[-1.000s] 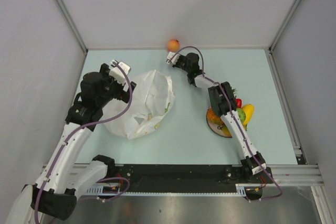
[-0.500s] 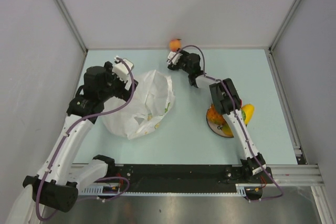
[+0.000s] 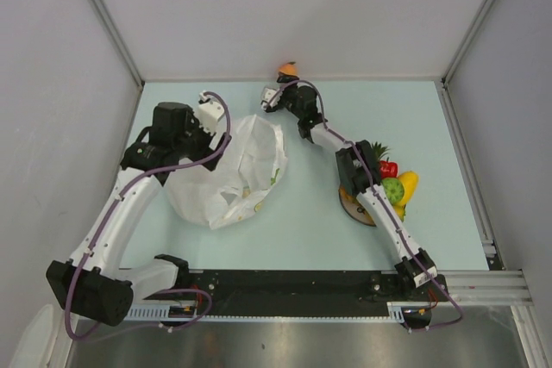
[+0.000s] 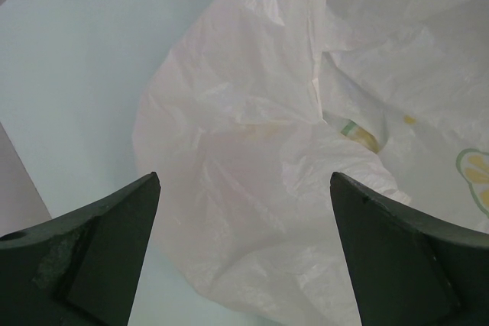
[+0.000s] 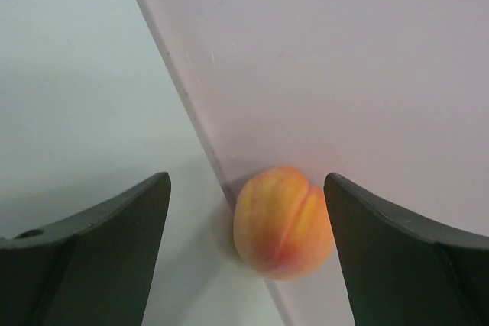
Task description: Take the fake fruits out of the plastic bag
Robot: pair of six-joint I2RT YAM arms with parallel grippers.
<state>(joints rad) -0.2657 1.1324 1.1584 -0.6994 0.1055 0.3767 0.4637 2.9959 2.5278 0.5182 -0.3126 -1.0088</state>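
I should back my right gripper off and take the peach (image 3: 287,69) with my left gripper, because the peach sits against the back wall (image 3: 291,64) beyond my right gripper's fingers.
The plastic bag (image 3: 235,171) lies crumpled on the left half of the table, thin and white; no fruit shows through it. My left gripper (image 3: 219,127) hangs open over its left edge, with the bag (image 4: 306,135) filling the left wrist view beneath the gripper (image 4: 244,181). A pink-orange peach (image 3: 287,69) rests on the table against the back wall. My right gripper (image 3: 280,85) stands open right in front of it, and the peach (image 5: 283,223) lies just beyond the fingertips (image 5: 246,181), untouched. Other fake fruits (image 3: 395,184) are piled on a plate at the right.
The round plate (image 3: 353,205) at the right carries a pineapple crown (image 3: 380,152), a red bell pepper (image 3: 390,168), a green lumpy fruit (image 3: 394,190) and a yellow fruit (image 3: 408,182). The right arm stretches over it. Grey walls close off the back and both sides.
The right gripper has gone from shut to open, facing the peach, and shifted slightly left. The left arm has swung right, toward the bag.
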